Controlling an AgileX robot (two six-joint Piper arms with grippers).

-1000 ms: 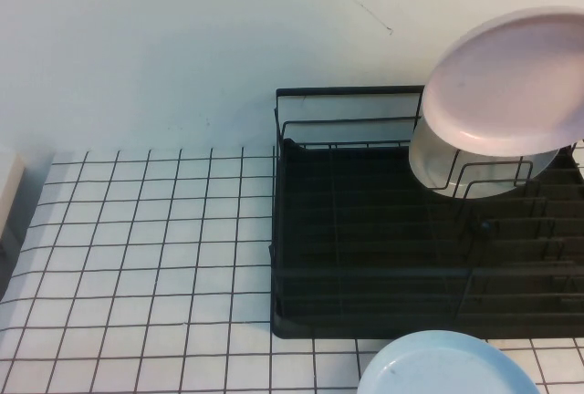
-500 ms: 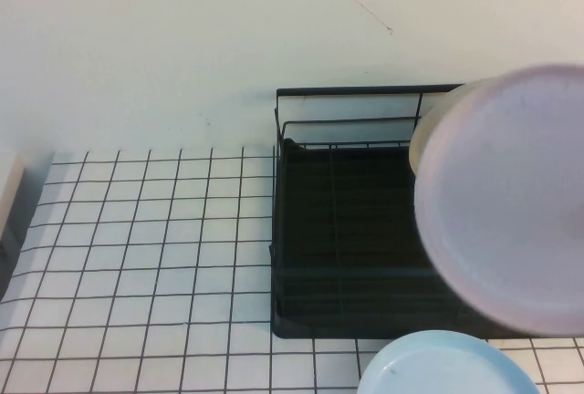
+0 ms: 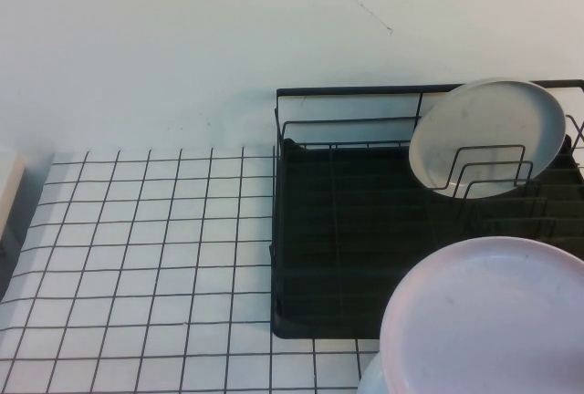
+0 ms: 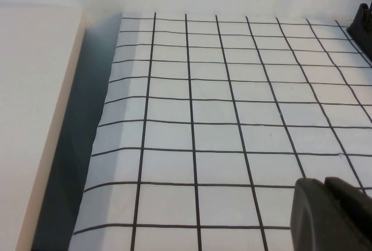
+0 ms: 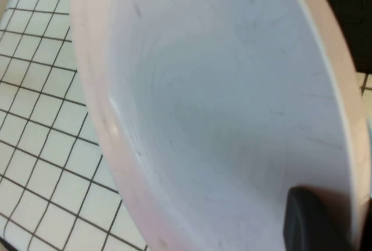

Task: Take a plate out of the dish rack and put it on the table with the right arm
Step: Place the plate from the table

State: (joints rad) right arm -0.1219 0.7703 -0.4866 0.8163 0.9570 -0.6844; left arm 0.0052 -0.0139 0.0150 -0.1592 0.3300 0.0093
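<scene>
My right gripper should keep lowering the pink plate (image 3: 488, 321), which hangs face up over the light blue plate (image 3: 370, 378), until it rests there. Then it should let go of the pink plate's rim.
The pale pink plate (image 3: 488, 321) hangs in the air at the front right, over the front right corner of the black dish rack (image 3: 347, 230). It fills the right wrist view (image 5: 221, 106), face on. My right gripper (image 5: 344, 223) is shut on the plate's rim, with one black finger (image 5: 314, 222) on the inner face. The high view hides this gripper behind the plate. My left gripper (image 4: 324, 182) is shut and empty, low over the white gridded table (image 4: 221, 117) left of the rack, and it does not show in the high view.
A greyish-white plate (image 3: 488, 134) stands upright in the rack's back right dividers. A sliver of a light blue plate (image 3: 368, 381) shows on the table under the pink plate. A cream block (image 4: 35, 117) borders the table's left edge (image 3: 7, 184). A pale wall stands behind.
The pink plate has come from above the rack's back right down and forward to the front right. The greyish-white plate it covered is in full view.
</scene>
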